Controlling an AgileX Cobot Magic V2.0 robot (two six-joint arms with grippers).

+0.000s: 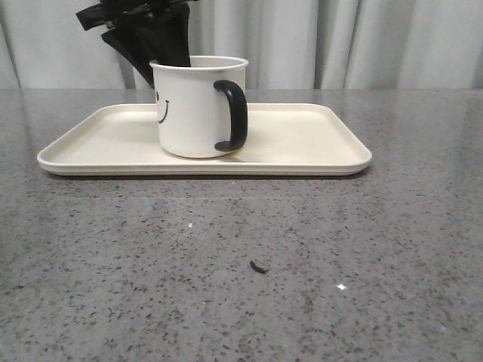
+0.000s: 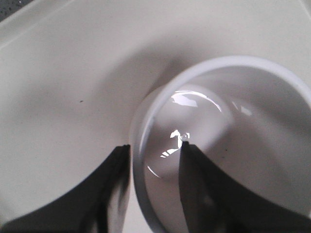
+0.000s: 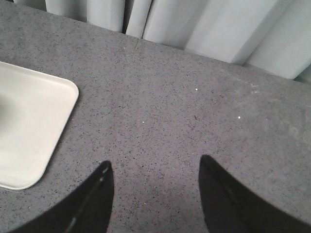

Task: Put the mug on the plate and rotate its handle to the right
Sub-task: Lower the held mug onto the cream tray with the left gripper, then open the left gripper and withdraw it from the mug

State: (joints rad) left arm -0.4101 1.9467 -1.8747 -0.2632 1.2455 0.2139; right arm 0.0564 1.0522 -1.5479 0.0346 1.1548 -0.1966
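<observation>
My gripper is about to turn the white mug (image 1: 193, 109). Only the smile's end (image 1: 164, 112) shows at the mug's side, so I expect the whole smiley face to come around to the front.
The white mug (image 1: 192, 113) with a black smiley face stands upright on the cream plate (image 1: 302, 139), left of its middle. Its black handle (image 1: 235, 113) points right. My left gripper (image 1: 170, 60) comes down from behind onto the mug's far left rim. In the left wrist view the left gripper (image 2: 155, 145) straddles the mug's rim (image 2: 218, 63), one finger outside over the plate (image 2: 73, 73) and one inside, with a visible gap to the wall. My right gripper (image 3: 154, 167) hangs open over bare table, right of the plate's corner (image 3: 29, 126).
The grey speckled table (image 1: 377, 264) stretches in front of and around the plate. A small dark scrap (image 1: 258, 266) lies on it near the front. Grey curtains (image 1: 377, 38) hang behind the table.
</observation>
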